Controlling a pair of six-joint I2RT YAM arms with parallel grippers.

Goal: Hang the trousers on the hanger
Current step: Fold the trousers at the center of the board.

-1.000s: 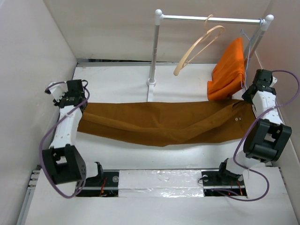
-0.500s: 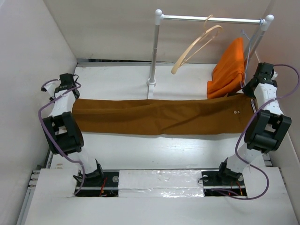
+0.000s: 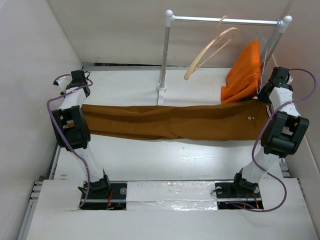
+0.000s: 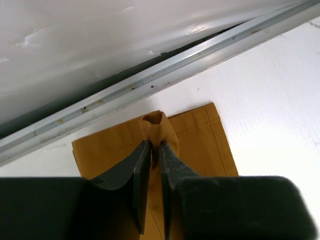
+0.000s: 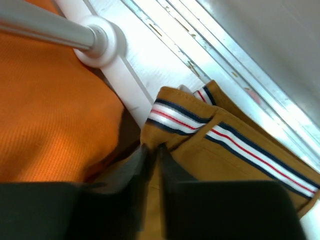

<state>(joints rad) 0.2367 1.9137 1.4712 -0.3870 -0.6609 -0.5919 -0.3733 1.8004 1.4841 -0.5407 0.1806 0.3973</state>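
Note:
The trousers' far edge rests against the foot of the stand with the bar and the orange garment, so my right gripper should grab the trousers' near edge and pull the trousers clear.
The rust-brown trousers lie stretched across the table from left to right, waistband at the right. My left gripper is shut on a pinched fold of the leg hem. My right gripper is shut on the trousers just below the white-and-red striped waistband. The pale wooden hanger hangs by its hook from the rail, above and behind the trousers, touching neither gripper.
A white rail stand with a metal bar stands behind the trousers. An orange garment hangs at its right end, close to my right gripper; it shows in the right wrist view. Walls close in left and right.
Both arms have moved back and outward, pulling the trousers from a sagging fold into a taut flat strip. The left gripper has shifted further toward the back wall.

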